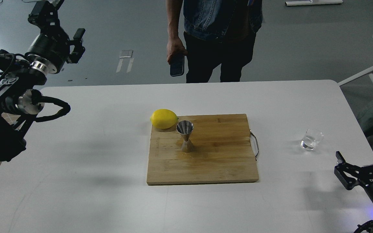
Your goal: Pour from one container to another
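Observation:
Only a little clear liquid (308,145) sits in the base of the glass tumbler (312,139), so a thin stream should run out and empty it when I tip it.
The clear glass tumbler (311,139) stands upright on the white table (76,161), right of the wooden cutting board (219,161), with a little clear liquid in its base. On the left part of the board the steel jigger (185,136) stands upright. My right gripper (339,168) is at the lower right, open and holding nothing. It sits nearer than the tumbler and a little to its right, apart from it. My left arm rises at the upper left. Its gripper (49,8) is dark and cut by the top edge.
A yellow lemon (163,118) rests at the board's far left corner, close behind the jigger. The board has a metal handle (255,145) on its right side. A person (219,35) stands at the table's far edge holding a phone (176,65).

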Action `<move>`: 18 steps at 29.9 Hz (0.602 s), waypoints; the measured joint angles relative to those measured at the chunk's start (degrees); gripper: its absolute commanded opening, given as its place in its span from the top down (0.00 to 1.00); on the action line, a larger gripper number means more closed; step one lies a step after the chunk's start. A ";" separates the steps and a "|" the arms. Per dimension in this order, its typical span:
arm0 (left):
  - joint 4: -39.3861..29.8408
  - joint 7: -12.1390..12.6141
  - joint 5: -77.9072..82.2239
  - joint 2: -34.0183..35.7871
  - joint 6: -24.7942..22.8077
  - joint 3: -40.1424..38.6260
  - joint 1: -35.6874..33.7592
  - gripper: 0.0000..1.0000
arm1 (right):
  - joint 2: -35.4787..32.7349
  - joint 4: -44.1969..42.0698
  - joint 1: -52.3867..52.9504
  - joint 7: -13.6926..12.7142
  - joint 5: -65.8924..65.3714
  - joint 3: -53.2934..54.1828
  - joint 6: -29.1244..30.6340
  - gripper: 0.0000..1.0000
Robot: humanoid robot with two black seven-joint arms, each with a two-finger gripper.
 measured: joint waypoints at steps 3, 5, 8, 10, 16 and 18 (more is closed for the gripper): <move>-0.04 0.00 0.00 0.03 0.00 0.00 0.00 0.02 | 0.79 -1.25 0.77 -0.14 -0.11 -0.16 -0.20 0.00; -0.11 0.00 0.00 0.03 0.00 0.00 -0.01 0.02 | 1.42 -2.14 1.66 -0.50 -0.12 -0.39 -0.72 0.00; -0.12 0.00 0.00 0.00 0.00 -0.08 -0.05 0.02 | 1.95 -2.73 3.16 -1.22 -0.18 -0.82 -2.25 0.00; -0.12 0.00 0.00 -0.02 0.00 -0.09 -0.10 0.02 | 2.19 -3.10 4.29 -1.55 -0.18 -0.93 -3.16 0.00; -0.12 0.00 0.00 0.07 0.00 -0.09 -0.15 0.02 | 3.82 -4.63 6.82 -2.91 -0.27 -1.04 -3.89 0.00; -0.12 0.00 0.00 0.08 -0.01 -0.09 -0.17 0.02 | 4.22 -5.27 7.58 -3.15 -0.45 -1.36 -4.01 0.00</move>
